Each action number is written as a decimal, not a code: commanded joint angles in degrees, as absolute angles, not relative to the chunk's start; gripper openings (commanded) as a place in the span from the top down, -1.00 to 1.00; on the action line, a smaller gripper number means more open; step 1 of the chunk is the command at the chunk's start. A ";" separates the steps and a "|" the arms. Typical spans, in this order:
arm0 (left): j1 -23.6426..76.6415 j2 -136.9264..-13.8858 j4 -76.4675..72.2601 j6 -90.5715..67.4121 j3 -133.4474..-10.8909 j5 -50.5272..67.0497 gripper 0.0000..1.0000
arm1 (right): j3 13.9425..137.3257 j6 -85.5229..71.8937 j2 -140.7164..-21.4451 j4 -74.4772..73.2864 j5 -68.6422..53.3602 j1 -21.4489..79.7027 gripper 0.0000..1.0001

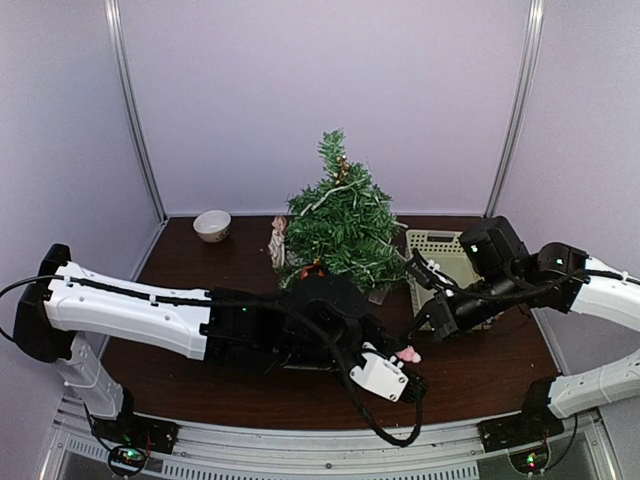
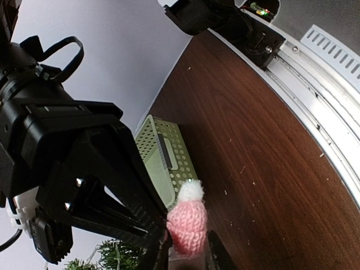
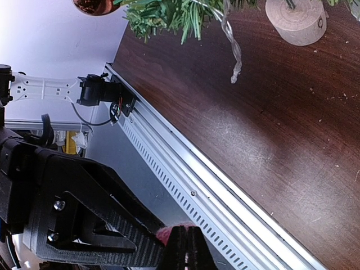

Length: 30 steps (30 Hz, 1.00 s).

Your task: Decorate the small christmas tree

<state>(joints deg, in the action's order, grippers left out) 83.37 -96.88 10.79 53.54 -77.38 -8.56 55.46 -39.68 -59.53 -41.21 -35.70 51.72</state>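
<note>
The pink hat (image 1: 409,354) is in my right gripper, held in front of the tree, with my left gripper still open around it. Next, my left gripper should close on the hat so my right gripper can let go, before my right gripper takes it again and hangs it up.
The small christmas tree (image 1: 340,222) stands at the back middle of the table, with light strands and ornaments on it; its beige base (image 3: 296,19) and low branches (image 3: 169,14) show in the right wrist view. My left gripper (image 1: 400,362) (image 2: 188,253) is still open around a pink knitted hat with a white pompom (image 2: 188,216) (image 1: 408,354), held above the table's front right. My right gripper (image 1: 418,328) (image 3: 188,239) is shut, its tips against the hat's side (image 3: 167,232). I cannot tell if it pinches any of the hat.
A pale green perforated basket (image 1: 440,250) (image 2: 163,157) sits right of the tree. A white bowl (image 1: 212,225) stands at the back left. A beige ornament (image 1: 278,242) lies by the tree. A red ball (image 3: 93,4) hangs from a branch. The table's metal front rail (image 3: 225,185) is close.
</note>
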 commanded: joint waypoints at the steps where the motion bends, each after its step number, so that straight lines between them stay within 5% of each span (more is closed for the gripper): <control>1: 83.49 -97.60 8.73 55.09 -78.07 -10.77 0.59 | 56.43 -40.08 -59.85 -39.34 -35.79 52.21 1.00; 7: 83.46 -96.39 4.11 55.72 -76.01 -12.21 1.00 | 56.11 -40.10 -59.98 -37.73 -37.24 52.29 0.94; 9: 83.42 -95.47 3.13 55.20 -75.05 -11.68 1.00 | 56.95 -39.04 -59.97 -38.21 -36.42 52.17 0.66; 13: 81.86 -92.40 2.96 48.31 -73.27 -7.86 1.00 | 63.17 -33.05 -58.54 -45.05 -30.70 50.49 -0.19; 15: 79.74 -90.23 1.26 42.30 -71.14 -4.46 1.00 | 64.48 -31.01 -56.27 -45.37 -28.33 49.18 -0.34; 23: 72.90 -84.06 -17.39 16.09 -62.77 4.27 1.00 | 56.79 -29.30 -43.99 -28.55 -29.19 48.93 -0.33; 30: 71.75 -82.85 -28.82 -1.28 -60.63 10.40 1.00 | 60.22 -20.25 -46.14 -26.49 -31.97 50.48 -0.27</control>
<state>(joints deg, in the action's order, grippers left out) 72.14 -84.42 -16.58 12.80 -61.98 4.78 58.04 -26.92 -43.64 -29.91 -30.28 49.21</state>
